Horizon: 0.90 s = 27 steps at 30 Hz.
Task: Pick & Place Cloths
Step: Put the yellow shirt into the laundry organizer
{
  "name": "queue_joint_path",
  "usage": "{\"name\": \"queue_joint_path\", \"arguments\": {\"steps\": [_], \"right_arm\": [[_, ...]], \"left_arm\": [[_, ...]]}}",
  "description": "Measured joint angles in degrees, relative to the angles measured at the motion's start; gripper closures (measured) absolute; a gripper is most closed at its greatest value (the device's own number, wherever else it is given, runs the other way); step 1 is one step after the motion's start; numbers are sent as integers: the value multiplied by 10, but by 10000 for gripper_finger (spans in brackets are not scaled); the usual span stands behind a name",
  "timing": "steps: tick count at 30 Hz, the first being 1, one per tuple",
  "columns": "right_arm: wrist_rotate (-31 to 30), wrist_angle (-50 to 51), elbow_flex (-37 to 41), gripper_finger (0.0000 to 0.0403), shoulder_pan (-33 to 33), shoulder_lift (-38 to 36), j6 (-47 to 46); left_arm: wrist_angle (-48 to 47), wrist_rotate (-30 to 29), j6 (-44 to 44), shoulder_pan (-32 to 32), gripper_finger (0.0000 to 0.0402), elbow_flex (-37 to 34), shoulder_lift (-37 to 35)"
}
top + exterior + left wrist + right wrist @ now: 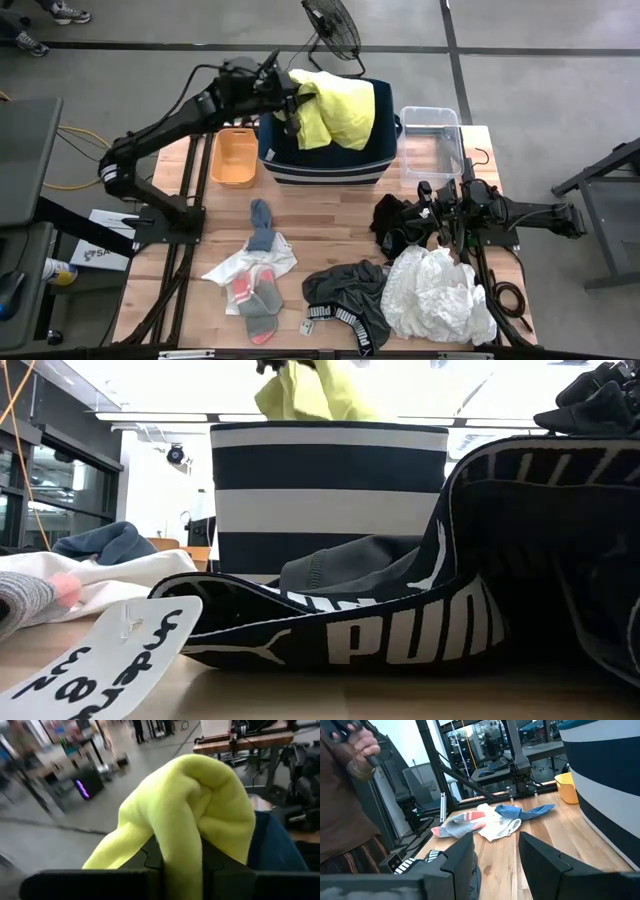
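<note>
The yellow shirt (338,108) is hanging inside the rim of the navy striped bin (302,158). My left gripper should keep lowering the shirt until it sits in the bin, then let go.
My left gripper (292,103) is over the big navy striped bin (325,160) at the table's far side, shut on the yellow shirt (335,110). The shirt shows above the bin's rim in the low view (310,390). My right gripper (427,208) waits open at the table's right, beside a black cloth (395,225); only bare table shows between its fingers (496,852). On the near table lie a white garment (437,295), dark grey shorts with a lettered waistband (345,295), grey-pink socks (255,295) on a thin white cloth (250,262), and a blue sock (262,222). My left gripper pinches a bunched fold of the yellow shirt (182,845) between its two fingers (150,862). The cloth bulges out past the fingertips. The fingers come from the table's left, above the bin's rim. The rest of the shirt (345,120) drapes slack over the bin's opening.
A small orange tray (235,157) stands left of the bin, and a clear plastic box (432,135) right of it. A white lettered tag (110,660) lies by the shorts' waistband (400,630). A fan (332,30) stands behind the bin. A person (345,795) stands beyond the table.
</note>
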<state>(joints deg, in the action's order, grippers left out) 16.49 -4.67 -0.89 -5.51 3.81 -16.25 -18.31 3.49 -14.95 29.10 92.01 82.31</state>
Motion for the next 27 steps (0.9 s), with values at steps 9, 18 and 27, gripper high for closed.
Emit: {"name": "queue_joint_path", "arguments": {"steps": [9,18,27], "right_arm": [[0,0,0,254,0,0,0],[0,0,0,254,0,0,0],[0,0,0,254,0,0,0]], "left_arm": [[-28,103,188,56,358,0,55],[-46,159,291,86,358,0,107],[-46,186,360,78,358,-1,151]]}}
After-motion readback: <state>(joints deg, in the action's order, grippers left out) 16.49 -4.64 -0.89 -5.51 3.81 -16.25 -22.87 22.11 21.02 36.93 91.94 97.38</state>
